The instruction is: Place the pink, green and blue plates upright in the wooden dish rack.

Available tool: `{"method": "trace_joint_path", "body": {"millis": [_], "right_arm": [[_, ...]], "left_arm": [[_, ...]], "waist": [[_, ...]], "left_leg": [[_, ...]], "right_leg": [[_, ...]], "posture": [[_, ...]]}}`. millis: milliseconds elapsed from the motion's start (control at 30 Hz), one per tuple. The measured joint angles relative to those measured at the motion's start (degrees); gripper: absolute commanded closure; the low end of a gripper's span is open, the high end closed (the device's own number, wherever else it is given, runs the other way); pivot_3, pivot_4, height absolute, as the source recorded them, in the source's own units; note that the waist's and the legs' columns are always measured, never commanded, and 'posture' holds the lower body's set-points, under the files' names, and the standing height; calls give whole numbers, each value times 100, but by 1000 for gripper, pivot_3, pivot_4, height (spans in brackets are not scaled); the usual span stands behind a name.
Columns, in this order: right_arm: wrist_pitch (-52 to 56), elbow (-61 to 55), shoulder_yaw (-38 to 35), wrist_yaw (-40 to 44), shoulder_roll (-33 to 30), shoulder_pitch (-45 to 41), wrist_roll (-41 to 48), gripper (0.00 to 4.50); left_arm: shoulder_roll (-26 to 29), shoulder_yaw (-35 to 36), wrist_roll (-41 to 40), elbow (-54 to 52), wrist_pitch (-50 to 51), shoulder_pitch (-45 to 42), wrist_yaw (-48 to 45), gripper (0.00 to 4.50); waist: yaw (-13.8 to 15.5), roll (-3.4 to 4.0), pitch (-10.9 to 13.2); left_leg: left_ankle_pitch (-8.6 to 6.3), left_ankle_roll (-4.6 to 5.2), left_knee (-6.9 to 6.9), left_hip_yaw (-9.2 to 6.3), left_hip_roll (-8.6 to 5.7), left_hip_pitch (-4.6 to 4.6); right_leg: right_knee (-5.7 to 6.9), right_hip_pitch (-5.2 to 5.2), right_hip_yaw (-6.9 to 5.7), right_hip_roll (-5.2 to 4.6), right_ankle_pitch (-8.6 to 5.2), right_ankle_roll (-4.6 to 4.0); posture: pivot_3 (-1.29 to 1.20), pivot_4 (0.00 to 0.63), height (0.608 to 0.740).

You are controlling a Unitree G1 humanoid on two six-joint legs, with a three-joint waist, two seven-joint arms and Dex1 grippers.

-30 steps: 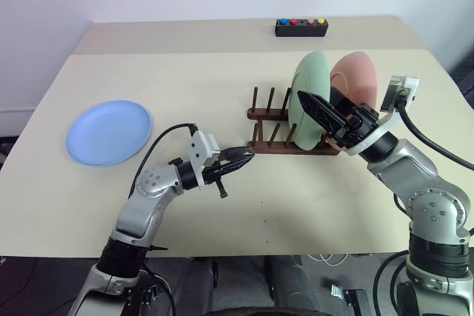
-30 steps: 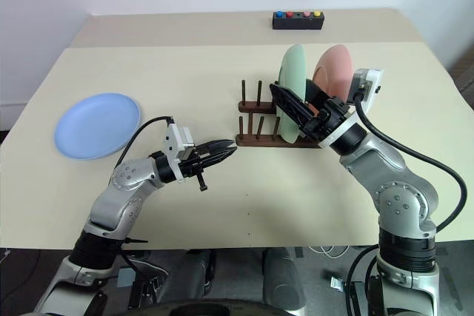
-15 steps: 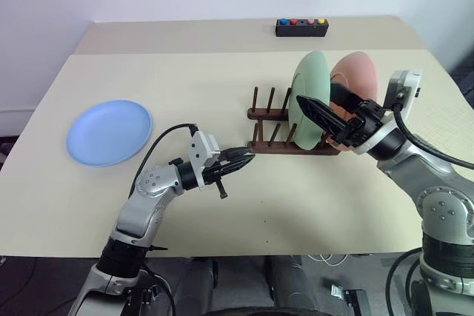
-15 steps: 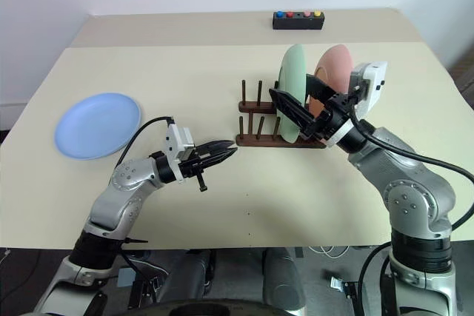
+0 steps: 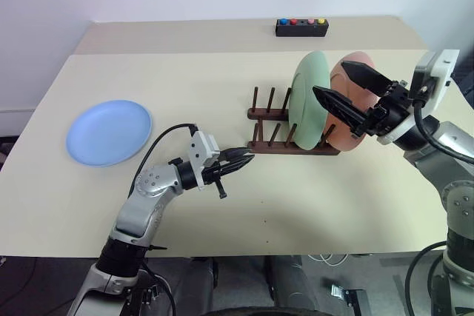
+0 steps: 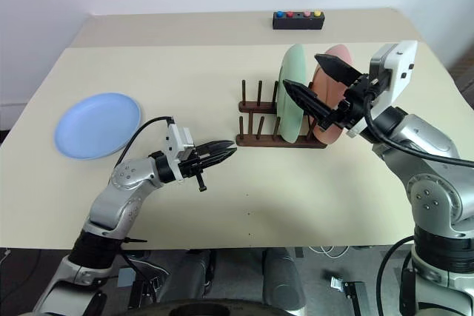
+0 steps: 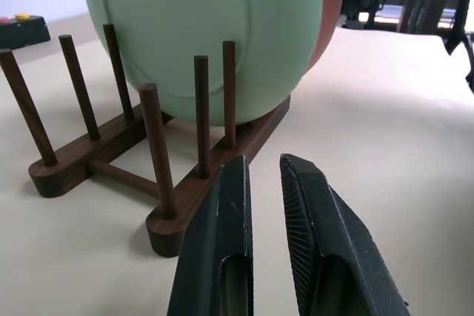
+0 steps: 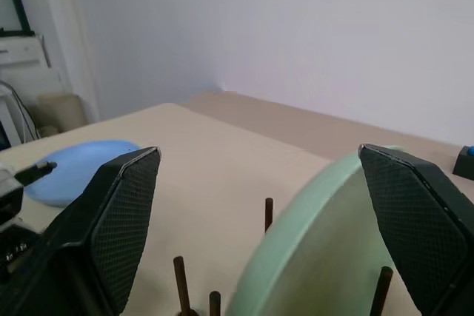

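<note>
My right gripper is too far away to reach the blue plate (image 5: 109,132), which lies flat. My left gripper should pick the plate up and pass it to my right gripper by the free slots (image 5: 268,123).
The green plate (image 5: 307,101) stands upright in the wooden dish rack (image 5: 268,118), and the pink plate (image 5: 345,135) stands upright just behind it on the right. Far left on the table, the blue plate (image 5: 109,132) lies flat. My right gripper (image 5: 329,78) hovers open and empty beside the tops of the two standing plates, its fingers (image 8: 122,205) spread wide. My left gripper (image 5: 241,159) is shut on nothing, level, just in front of the rack's near left end. The left wrist view shows its fingers (image 7: 229,205) close to the rack's pegs (image 7: 152,146).
A black box with coloured buttons (image 5: 301,27) sits at the back of the table. The rack's left slots (image 5: 263,105) stand free of plates. Bare tabletop (image 5: 192,86) lies between the blue plate and the rack.
My right gripper has lifted up and to the right, away from the green plate, rolling as it went. The left gripper and the plates have stayed put.
</note>
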Motion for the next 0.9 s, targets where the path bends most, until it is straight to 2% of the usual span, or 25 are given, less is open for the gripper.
{"method": "trace_joint_path", "body": {"millis": [167,200,300,467,533,667,767,900], "right_arm": [[-95,-13,3,103,-55,-383,-133,135],[-112,-13,11,116,-56,-591,-143,89],[-330,-30,403,309,-205,-1083,-604,70],[-1023,147,1824,885,-258,-1307,-2084,70],[-1362,287,2304,1123,-142,-1367,-2545,70],[-1820,517,2774,1390,217,-1427,-3086,70],[-2040,642,2953,1555,465,-1453,-3263,70],[-2140,822,2970,1671,587,-1452,-3414,70]], "left_arm": [[58,49,-2,6,10,-37,40,3868],[77,118,-16,12,28,-69,81,3612],[139,592,-241,105,325,-243,370,2637],[536,1696,-306,425,520,-492,1180,42],[769,2100,-127,727,558,-608,1672,42],[1182,2525,467,1312,927,-829,2825,42],[1529,2879,877,1850,1685,-1015,3758,42],[1612,3179,1003,2056,2395,-1184,4383,42]], "waist": [[-10,1,1],[-15,1,1],[-23,1,0],[-38,-2,0],[-33,-3,1],[-12,-14,5],[-28,-20,9],[5,-29,11]], "left_leg": [[0,0,0,0,0,0],[0,0,0,0,0,0],[0,0,-1,-1,1,1],[0,0,-4,-2,1,-1],[0,-1,-4,-2,2,-1],[1,-1,-1,-7,0,-4],[1,-2,-3,-12,0,-4],[2,-4,-3,-21,-1,-6]], "right_leg": [[1,-1,0,0,0,0],[1,-1,0,0,0,0],[3,-3,-4,1,0,0],[1,-8,-7,0,0,1],[2,-10,-7,0,0,2],[2,-9,-10,-2,1,3],[3,-10,-13,0,1,3],[5,-9,-22,-2,2,2]], "posture": [[0,150,740],[0,150,740],[0,150,740],[0,150,740],[0,150,740],[0,150,740],[0,150,740],[0,150,740]]}}
